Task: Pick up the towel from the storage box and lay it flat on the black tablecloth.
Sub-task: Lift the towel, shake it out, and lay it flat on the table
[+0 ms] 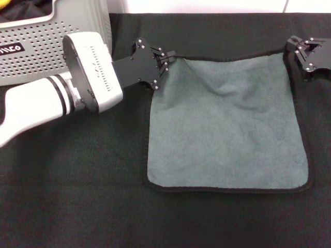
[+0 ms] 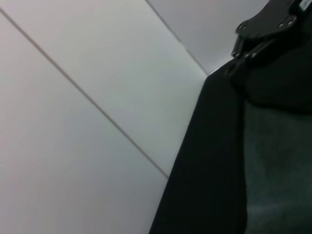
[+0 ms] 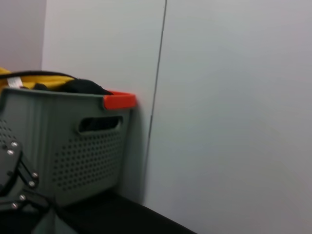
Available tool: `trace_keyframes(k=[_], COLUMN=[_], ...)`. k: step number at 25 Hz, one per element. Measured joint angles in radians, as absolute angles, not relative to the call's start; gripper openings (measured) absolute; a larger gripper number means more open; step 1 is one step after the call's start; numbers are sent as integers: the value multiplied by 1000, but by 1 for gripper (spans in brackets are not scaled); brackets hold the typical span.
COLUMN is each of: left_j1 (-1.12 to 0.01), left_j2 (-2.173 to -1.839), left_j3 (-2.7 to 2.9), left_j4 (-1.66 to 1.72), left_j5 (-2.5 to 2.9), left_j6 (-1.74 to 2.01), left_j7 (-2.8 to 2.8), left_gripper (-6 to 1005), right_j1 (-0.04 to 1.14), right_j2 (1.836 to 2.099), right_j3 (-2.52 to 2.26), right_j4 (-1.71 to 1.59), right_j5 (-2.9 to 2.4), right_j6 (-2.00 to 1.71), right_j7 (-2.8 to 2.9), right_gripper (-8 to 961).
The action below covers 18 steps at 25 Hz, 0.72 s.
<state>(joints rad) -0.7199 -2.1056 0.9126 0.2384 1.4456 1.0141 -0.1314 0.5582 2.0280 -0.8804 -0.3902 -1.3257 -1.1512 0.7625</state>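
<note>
The towel's near edge [image 1: 227, 189] is flat and the towel's far corners are spread wide, so my right gripper should keep lowering its corner of the towel to the black tablecloth and let go there.
The towel [image 1: 227, 129] lies grey-green side up on the black tablecloth [image 1: 77, 181], its near edge flat and its far edge sagging between two raised corners. My left gripper [image 1: 166, 61] is shut on the far left corner. At the far right corner my right gripper [image 1: 295, 51] is shut on the towel too. The storage box [image 1: 46, 46] stands at the table's far left, behind the left arm. The left wrist view shows the towel [image 2: 278, 161] and the right gripper farther off. In the right wrist view the storage box [image 3: 73, 146] rises behind the left gripper.
Yellow and black cloth [image 3: 58, 84] shows over the box's rim, and a red-orange tab [image 3: 119, 100] sits on its corner. A white panelled wall [image 3: 234, 117] stands right behind the table. My left forearm [image 1: 46, 103] reaches across the cloth in front of the box.
</note>
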Motion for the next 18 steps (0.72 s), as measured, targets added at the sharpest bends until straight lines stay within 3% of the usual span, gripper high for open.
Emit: trace_keyframes(k=[18], left_j1=[-796], left_j2=[-2108], left_j3=[908], left_j4=[109], left_j5=[1371], left_j6=[908], left_j7=[23], left_gripper=[35], right_j1=[597], right_j2=[2028], right_j3=[-876], right_j4=[-312], right_j5=[-1301], right_j6=[-977], right_j7=[617], right_gripper=[7])
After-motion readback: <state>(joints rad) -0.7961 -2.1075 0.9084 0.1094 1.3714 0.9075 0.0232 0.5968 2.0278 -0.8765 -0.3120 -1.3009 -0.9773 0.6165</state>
